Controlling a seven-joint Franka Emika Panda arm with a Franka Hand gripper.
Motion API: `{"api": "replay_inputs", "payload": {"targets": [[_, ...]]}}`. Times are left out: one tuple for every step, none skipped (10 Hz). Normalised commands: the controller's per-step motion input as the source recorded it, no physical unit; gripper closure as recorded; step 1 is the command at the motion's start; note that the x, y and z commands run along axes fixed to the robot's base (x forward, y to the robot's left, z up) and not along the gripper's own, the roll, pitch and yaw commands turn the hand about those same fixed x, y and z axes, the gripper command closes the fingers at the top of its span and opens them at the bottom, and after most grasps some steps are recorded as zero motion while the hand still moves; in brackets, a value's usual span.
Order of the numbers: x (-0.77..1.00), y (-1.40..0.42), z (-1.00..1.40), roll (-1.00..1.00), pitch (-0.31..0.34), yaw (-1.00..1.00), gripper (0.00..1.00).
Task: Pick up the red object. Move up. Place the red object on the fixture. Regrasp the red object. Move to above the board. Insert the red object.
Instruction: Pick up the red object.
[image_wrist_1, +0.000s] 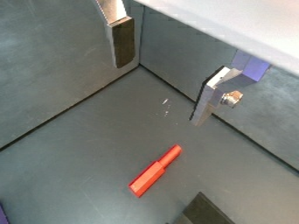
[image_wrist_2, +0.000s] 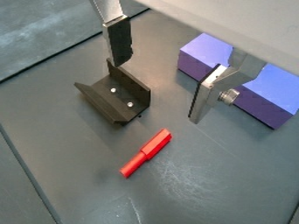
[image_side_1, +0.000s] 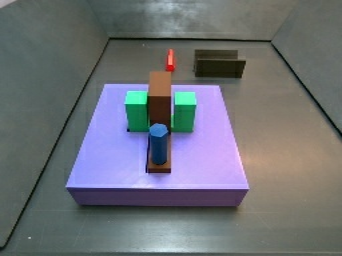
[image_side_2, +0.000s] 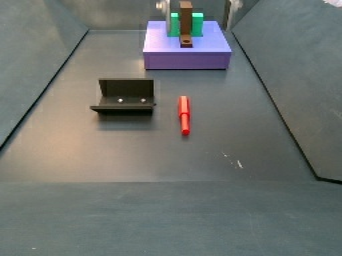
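Observation:
I expect the red object (image_side_1: 170, 61) to stay propped on the fixture with its thick end sticking out when I put it there, because the fixture has a stepped, recessed top (image_side_1: 218, 56).
The red object (image_side_2: 185, 115) is a thin red stick lying flat on the dark floor beside the fixture (image_side_2: 124, 97). It also shows in both wrist views (image_wrist_1: 156, 171) (image_wrist_2: 146, 152) and in a side view (image_side_1: 170, 58). My gripper (image_wrist_2: 159, 87) hangs open and empty above the floor, well above the stick, with nothing between its fingers (image_wrist_1: 121, 44). The fixture (image_wrist_2: 117, 101) stands beside the stick, close to one finger. The purple board (image_side_1: 120, 160) carries two green blocks, a brown bar and a blue peg (image_side_1: 158, 142).
Grey walls enclose the floor on all sides (image_side_2: 287, 90). A corner of the board (image_wrist_2: 205, 57) lies close behind one finger in a wrist view. The gripper does not show clearly in the side views.

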Motion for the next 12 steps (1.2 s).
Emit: {"api": "replay_inputs", "payload": {"targets": [[0.06, -0.11, -0.04, 0.0, 0.0, 0.0, 0.0], [0.24, -0.15, -0.6, -0.2, -0.211, 0.0, 0.0], [0.36, -0.23, -0.77, -0.12, -0.187, 0.0, 0.0], [0.32, -0.21, -0.83, -0.1, -0.179, 0.0, 0.0], [0.27, -0.21, -0.87, -0.08, -0.157, 0.0, 0.0], [0.23, -0.2, -0.86, -0.08, -0.16, 0.0, 0.0], [0.16, -0.16, -0.82, -0.1, -0.163, 0.0, 0.0], [0.11, -0.13, -0.76, -0.12, -0.179, 0.0, 0.0], [0.03, -0.1, -0.71, -0.12, -0.201, -0.04, 0.0], [0.0, -0.06, -0.66, -0.14, -0.219, -0.07, 0.0], [-0.06, -0.01, -0.62, -0.13, -0.259, -0.06, 0.0], [-0.12, 0.0, -0.6, -0.11, -0.229, -0.02, 0.0]]}}
